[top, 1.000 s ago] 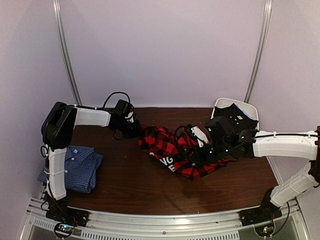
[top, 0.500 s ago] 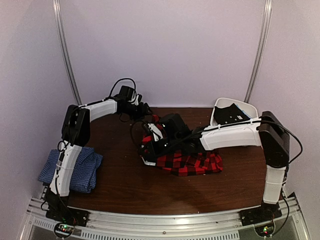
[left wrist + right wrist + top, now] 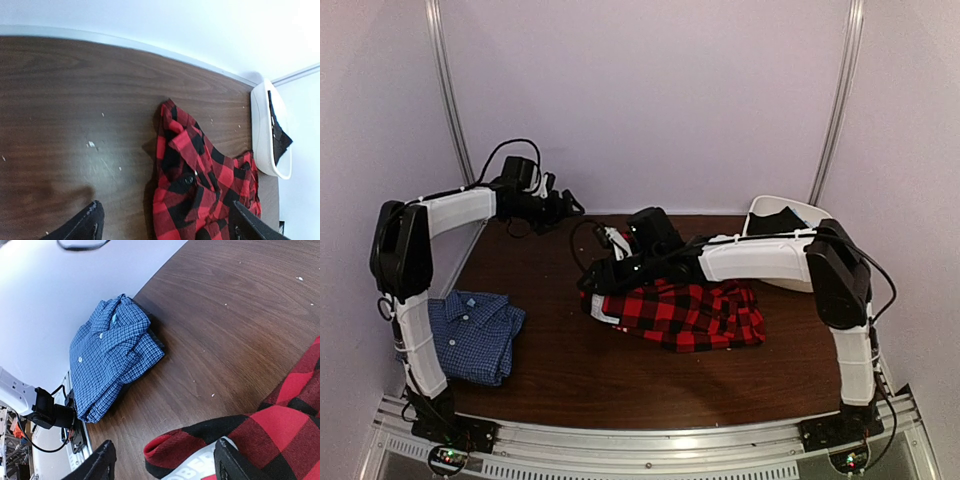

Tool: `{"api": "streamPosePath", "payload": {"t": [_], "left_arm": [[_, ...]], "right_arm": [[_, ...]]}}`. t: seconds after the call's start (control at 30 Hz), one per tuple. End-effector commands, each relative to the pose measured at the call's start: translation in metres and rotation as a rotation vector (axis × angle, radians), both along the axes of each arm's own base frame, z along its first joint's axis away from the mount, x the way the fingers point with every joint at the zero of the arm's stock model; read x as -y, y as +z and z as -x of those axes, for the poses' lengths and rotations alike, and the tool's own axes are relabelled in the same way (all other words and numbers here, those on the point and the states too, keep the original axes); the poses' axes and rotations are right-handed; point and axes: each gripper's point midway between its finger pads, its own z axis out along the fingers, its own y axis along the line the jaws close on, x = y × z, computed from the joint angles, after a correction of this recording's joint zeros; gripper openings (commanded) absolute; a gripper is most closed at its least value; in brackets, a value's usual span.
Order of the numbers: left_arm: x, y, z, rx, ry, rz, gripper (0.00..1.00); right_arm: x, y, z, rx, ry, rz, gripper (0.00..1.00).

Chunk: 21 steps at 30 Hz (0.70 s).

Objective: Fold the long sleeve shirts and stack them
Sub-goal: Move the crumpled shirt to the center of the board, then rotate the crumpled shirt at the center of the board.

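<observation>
My right gripper is reaching across the plaid shirt to its white-lettered edge [image 3: 604, 312]. My left gripper should take that edge instead, and my right gripper should take the shirt's opposite end [image 3: 748, 326].
The red-and-black plaid shirt [image 3: 690, 315] lies folded in a flat bundle mid-table, also seen in the left wrist view [image 3: 200, 185]. Its left edge with white lettering [image 3: 200, 467] lies under my right gripper [image 3: 594, 283], which is open [image 3: 167, 465]; that folded edge rests between the spread fingers, not pinched. My left gripper [image 3: 563, 207] hovers open over bare wood at the back left [image 3: 167, 230], apart from the plaid shirt. The blue check shirt [image 3: 475, 335] sits folded at the front left [image 3: 110, 355].
A white bin [image 3: 790, 235] holding dark cloth stands at the back right corner [image 3: 265, 135]. Bare brown tabletop [image 3: 560, 350] separates the two shirts. The metal rail [image 3: 650, 445] runs along the near edge, by the arm bases.
The right arm swept left, carrying the plaid shirt's fold over, then opened. The left gripper let go and drew back to the back left. The plaid shirt now lies flatter.
</observation>
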Motion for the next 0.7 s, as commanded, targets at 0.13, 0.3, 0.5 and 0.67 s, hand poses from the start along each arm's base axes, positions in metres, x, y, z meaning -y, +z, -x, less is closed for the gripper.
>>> {"api": "streamPosePath", "payload": {"t": [0.13,0.3,0.5,0.67], "left_arm": [[0.014,-0.017,0.094,-0.046,-0.066,0.062,0.88],[0.024,-0.031,0.148,-0.081,-0.092,0.052,0.88],[0.046,-0.05,0.198,-0.136,-0.139,0.031,0.87],[0.06,-0.066,0.212,-0.172,-0.149,0.002,0.84]], "right_arm": [[0.095,0.026,-0.035,0.132,-0.193,0.123,0.76],[0.167,0.008,-0.064,0.16,-0.352,0.246,0.78],[0.231,-0.035,-0.078,0.155,-0.466,0.417,0.78],[0.264,-0.066,-0.07,0.137,-0.521,0.55,0.78]]}}
